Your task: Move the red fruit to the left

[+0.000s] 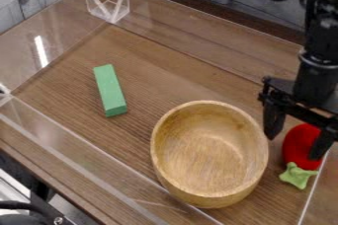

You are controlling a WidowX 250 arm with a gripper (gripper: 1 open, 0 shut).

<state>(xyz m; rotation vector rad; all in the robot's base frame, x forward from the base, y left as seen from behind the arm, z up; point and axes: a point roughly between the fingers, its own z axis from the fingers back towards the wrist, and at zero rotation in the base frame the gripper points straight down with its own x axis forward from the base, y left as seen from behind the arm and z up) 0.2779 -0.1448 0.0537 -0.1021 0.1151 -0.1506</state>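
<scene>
The gripper's near finger almost point(272, 122) touches the wooden bowl's rim point(209, 158), so I expect the wooden bowl to slide aside upright when the gripper comes down around the red fruit.
The red fruit point(302, 143) lies at the right edge of the wooden table, its light green leafy stem point(298, 176) pointing toward the front. My gripper point(298, 135) hangs straight over it, open, one dark finger point(275, 122) on the fruit's left side and the other on its right. The fingers reach down around the fruit's upper half; whether they touch it I cannot tell.
A wooden bowl point(209, 151) sits just left of the fruit, close to the left finger. A green rectangular block point(110, 89) lies further left. Clear plastic walls point(53, 34) ring the table, with a small clear stand point(107, 4) at the back left.
</scene>
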